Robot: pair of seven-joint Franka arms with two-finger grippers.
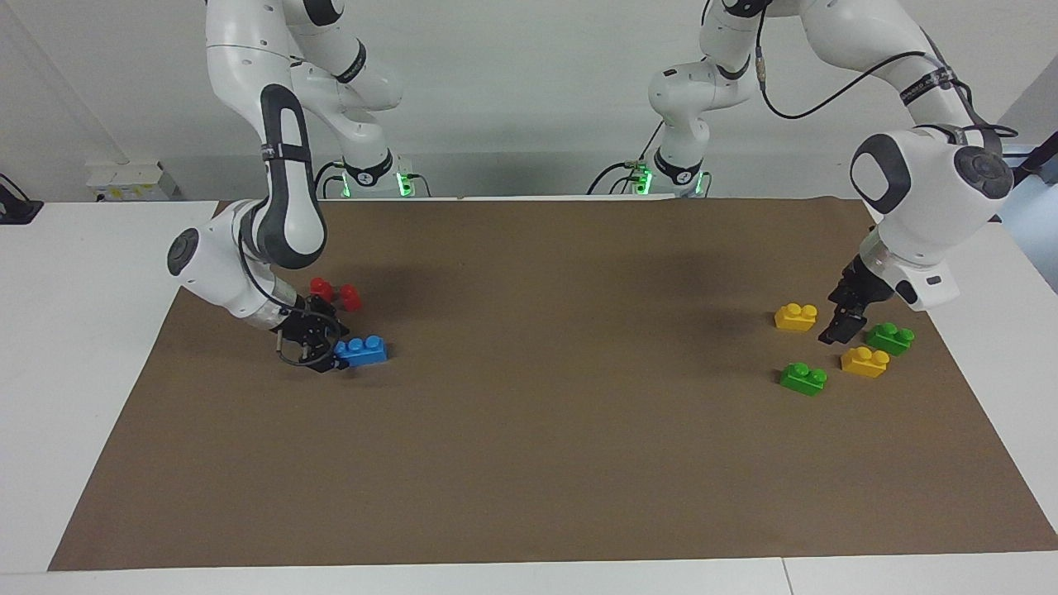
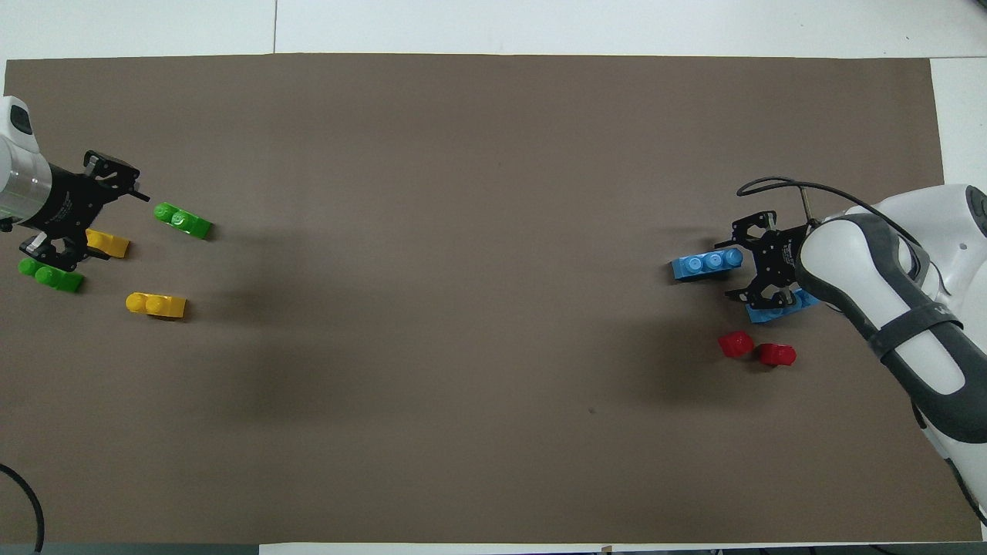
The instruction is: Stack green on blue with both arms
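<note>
The blue brick's end in the robot's right gripper will stay uncovered when the robot stacks the green brick on, because its row of studs is longer.
Two green bricks lie at the left arm's end of the brown mat: one and one farther from the robots. My left gripper is open and hangs low, just above them, holding nothing. At the right arm's end, a blue brick lies on the mat. My right gripper is open, with its fingers on either side of that brick's end. The second blue brick lies partly hidden under the gripper.
Two yellow bricks lie beside the green ones, a little below the left gripper. Two small red pieces lie nearer to the robots than the blue bricks. The brown mat covers the white table.
</note>
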